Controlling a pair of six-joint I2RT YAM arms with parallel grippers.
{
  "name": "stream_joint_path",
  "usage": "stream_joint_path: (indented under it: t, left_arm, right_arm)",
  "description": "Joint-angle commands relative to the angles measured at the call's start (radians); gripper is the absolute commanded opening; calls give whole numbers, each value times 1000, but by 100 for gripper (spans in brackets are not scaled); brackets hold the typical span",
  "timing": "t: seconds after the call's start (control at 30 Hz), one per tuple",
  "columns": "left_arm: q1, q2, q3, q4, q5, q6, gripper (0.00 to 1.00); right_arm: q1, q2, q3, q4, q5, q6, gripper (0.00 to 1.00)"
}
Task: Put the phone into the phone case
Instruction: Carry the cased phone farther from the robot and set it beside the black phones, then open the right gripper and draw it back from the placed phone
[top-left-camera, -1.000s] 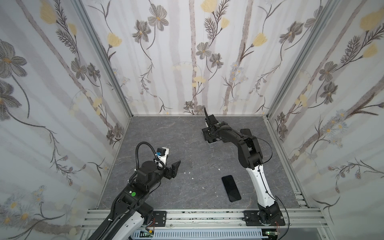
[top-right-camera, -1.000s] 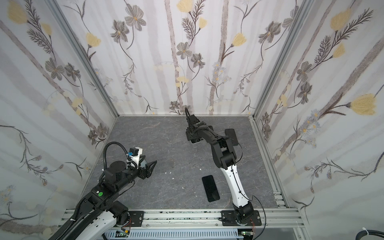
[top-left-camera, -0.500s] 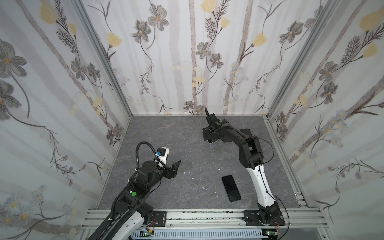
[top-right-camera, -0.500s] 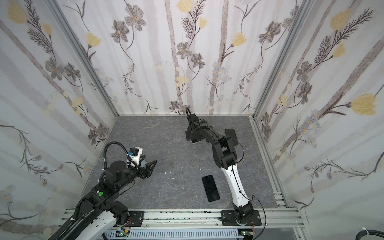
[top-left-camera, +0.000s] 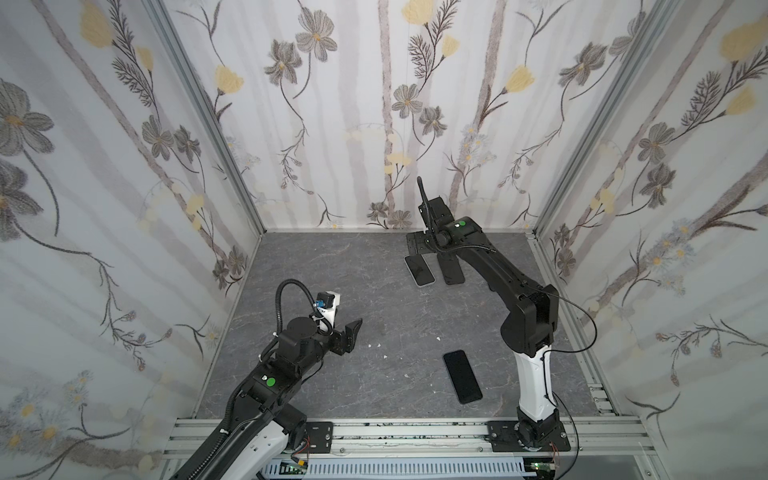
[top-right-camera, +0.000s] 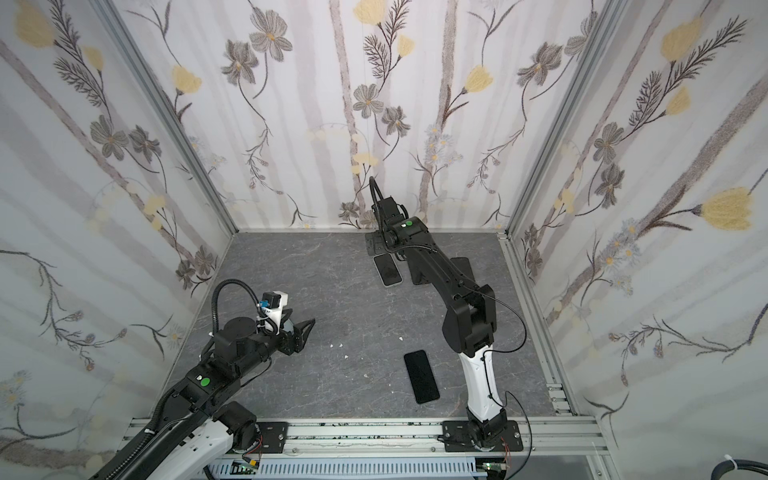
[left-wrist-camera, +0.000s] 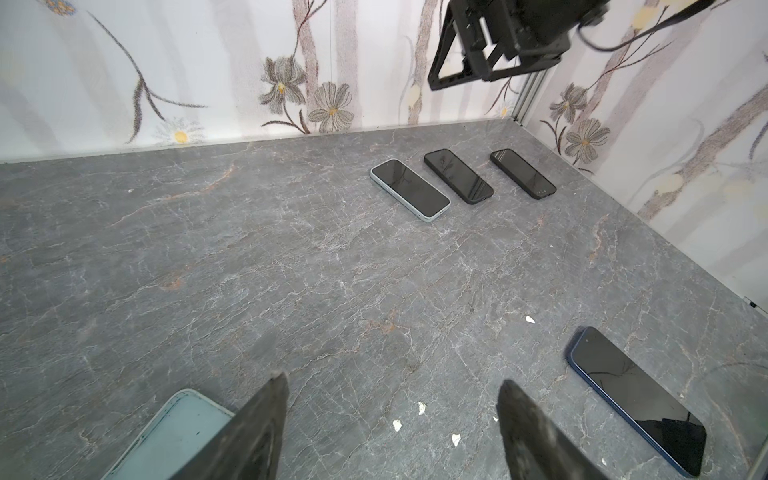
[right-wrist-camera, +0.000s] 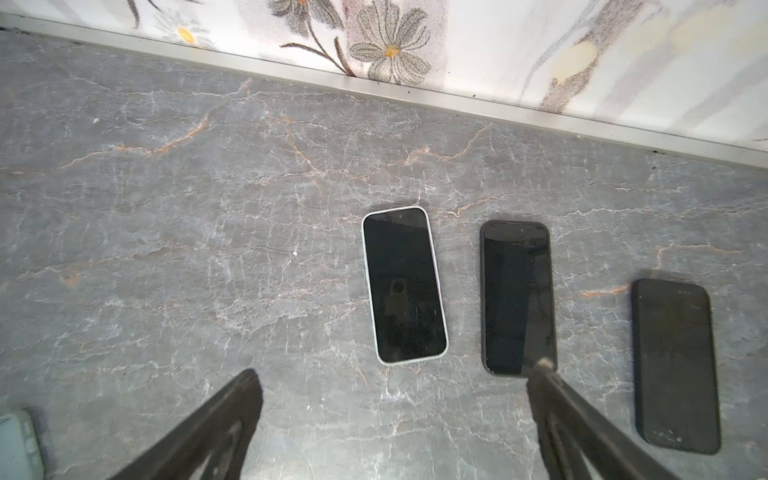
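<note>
I should keep my right gripper going toward the dark blue phone (top-left-camera: 462, 374) and close across its near end (top-left-camera: 470, 393), because open floor lies along both of the phone's long edges.
A pale blue phone case (left-wrist-camera: 174, 436) lies on the floor under my left gripper (left-wrist-camera: 392, 380), half hidden by one finger; the left arm hides it in both top views. Several phones lie screen up. A pale-rimmed phone (right-wrist-camera: 403, 284) (top-left-camera: 419, 270) and two black ones (right-wrist-camera: 517, 297) (right-wrist-camera: 675, 365) lie in a row near the back wall. A dark blue phone (left-wrist-camera: 636, 392) (top-left-camera: 462, 376) lies at the front right. My right gripper (right-wrist-camera: 397, 368) (top-left-camera: 422, 245) hangs open above the row, holding nothing. My left gripper (top-left-camera: 351, 332) is open and empty.
Floral walls close in the grey stone floor (top-left-camera: 332, 266) on three sides, with a rail along the front. Small white crumbs (left-wrist-camera: 415, 419) dot the floor ahead of the left gripper. A pale object's corner (right-wrist-camera: 16, 444) shows at the edge of the right wrist view.
My right gripper has opened wider and lifted back toward the wall, uncovering the pale-rimmed phone on the floor. The left arm has moved only slightly.
</note>
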Motion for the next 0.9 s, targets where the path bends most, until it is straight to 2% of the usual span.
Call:
stream_joint_path:
  t: [0.0,0.4,0.6,0.87]
  left_arm:
    - [1,50,20,90,38,-8,78]
    - [-4,277,122,242,161,-97,78]
    - [-29,371,163,289,181,-154,77]
    - [-110,476,242,292,170,-159,77]
  right_arm:
    - [16,-85,-60,-40,43,1,100]
    - [62,-523,-548,57,62,114,100]
    - [96,-688,-718,46,63,176,98]
    - [151,-864,-880,-14,67,298,95]
